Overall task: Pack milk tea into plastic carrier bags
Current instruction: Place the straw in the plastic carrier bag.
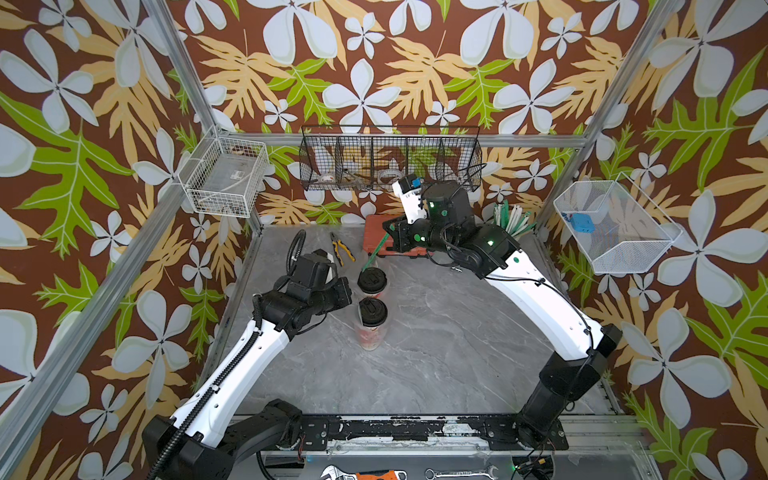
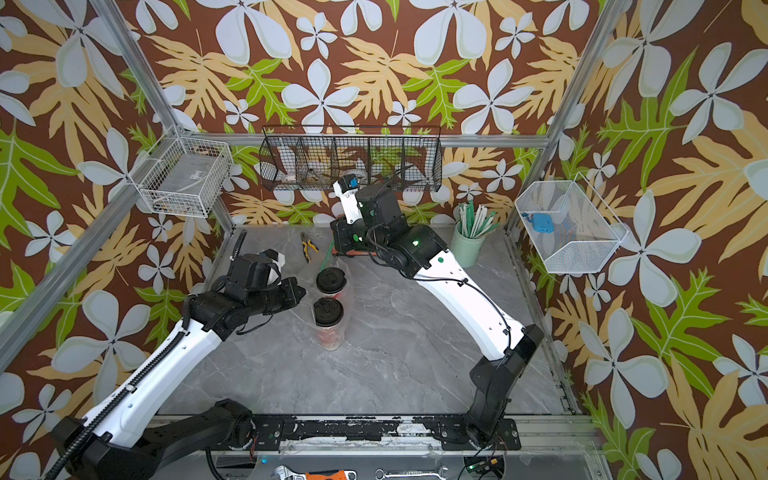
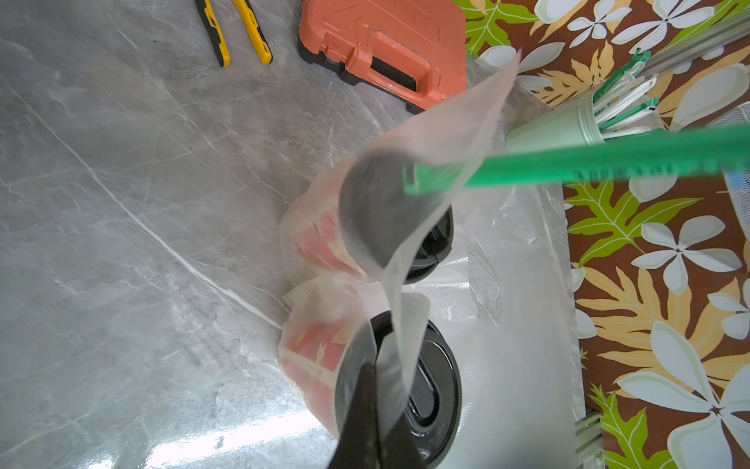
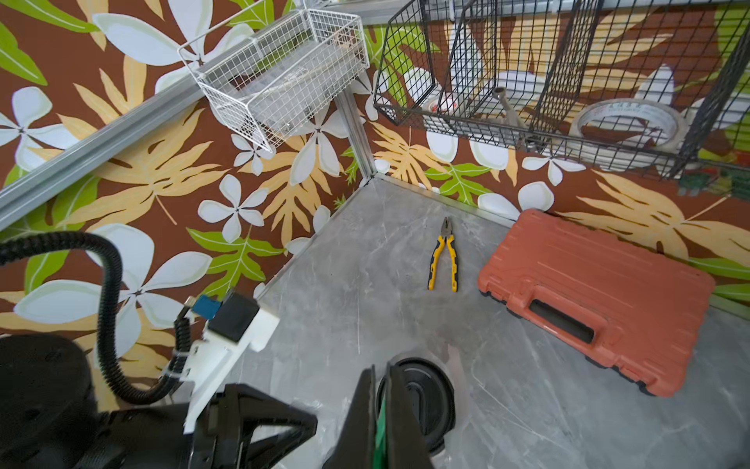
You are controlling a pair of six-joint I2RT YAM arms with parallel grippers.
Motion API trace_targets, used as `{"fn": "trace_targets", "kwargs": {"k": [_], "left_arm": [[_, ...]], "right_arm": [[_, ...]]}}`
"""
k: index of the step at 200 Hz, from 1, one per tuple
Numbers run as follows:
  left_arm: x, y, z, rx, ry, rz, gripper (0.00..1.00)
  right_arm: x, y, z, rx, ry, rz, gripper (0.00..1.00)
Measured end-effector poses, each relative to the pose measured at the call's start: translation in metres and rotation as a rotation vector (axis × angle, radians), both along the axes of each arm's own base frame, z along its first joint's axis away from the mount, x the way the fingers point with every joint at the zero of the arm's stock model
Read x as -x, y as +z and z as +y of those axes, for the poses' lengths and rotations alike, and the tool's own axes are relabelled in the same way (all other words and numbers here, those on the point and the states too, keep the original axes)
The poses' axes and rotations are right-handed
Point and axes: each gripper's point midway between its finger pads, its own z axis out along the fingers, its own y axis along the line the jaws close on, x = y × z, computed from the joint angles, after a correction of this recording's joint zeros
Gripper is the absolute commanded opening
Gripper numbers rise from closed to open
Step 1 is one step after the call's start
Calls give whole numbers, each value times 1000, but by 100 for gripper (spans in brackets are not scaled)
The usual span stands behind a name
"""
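My right gripper should, with the green straw's lower end (image 3: 415, 180) inside the carrier bag's open top, keep on lowering the straw beside the far cup (image 3: 376, 223) and then let go of it there.
Two milk tea cups stand one behind the other mid-table in both top views, the far cup (image 1: 372, 281) (image 2: 331, 281) and the near cup (image 1: 371, 320) (image 2: 328, 318), red with black lids. Each sits inside a clear plastic carrier bag (image 3: 440, 134). My left gripper (image 3: 367, 370) (image 1: 348, 291) is just left of the cups, shut on a strip of bag film (image 3: 399, 325) above the near cup's lid (image 3: 430, 390). My right gripper (image 4: 379, 371) (image 1: 389, 233) hangs behind the far cup, shut on a green straw (image 1: 375, 252) (image 3: 568, 162) whose lower end is at the far cup's lid (image 4: 422, 396).
An orange tool case (image 4: 596, 300) (image 1: 374, 237) and yellow pliers (image 4: 443, 264) (image 1: 341, 248) lie at the back of the grey table (image 1: 436, 353). A mint-green cup of straws (image 2: 469, 245) stands back right. Wire baskets (image 1: 390, 160) hang on the walls. Wrenches (image 1: 457, 473) lie below the front edge.
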Motion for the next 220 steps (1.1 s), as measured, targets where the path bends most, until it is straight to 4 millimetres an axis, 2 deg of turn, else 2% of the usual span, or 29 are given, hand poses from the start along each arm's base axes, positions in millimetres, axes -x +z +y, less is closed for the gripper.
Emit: {"fn": "trace_targets", "kwargs": {"k": [69, 154, 191, 220], "left_arm": [[0, 3, -7, 29, -26, -6, 0], [2, 11, -11, 55, -46, -25, 0], [2, 13, -12, 64, -52, -31, 0], [1, 15, -14, 73, -60, -38, 0]], "right_arm": [[-30, -33, 12, 119, -55, -24, 0], [-57, -70, 26, 254, -82, -36, 0], [-59, -84, 35, 299, -70, -38, 0], [-53, -94, 50, 303, -13, -35, 0]]}}
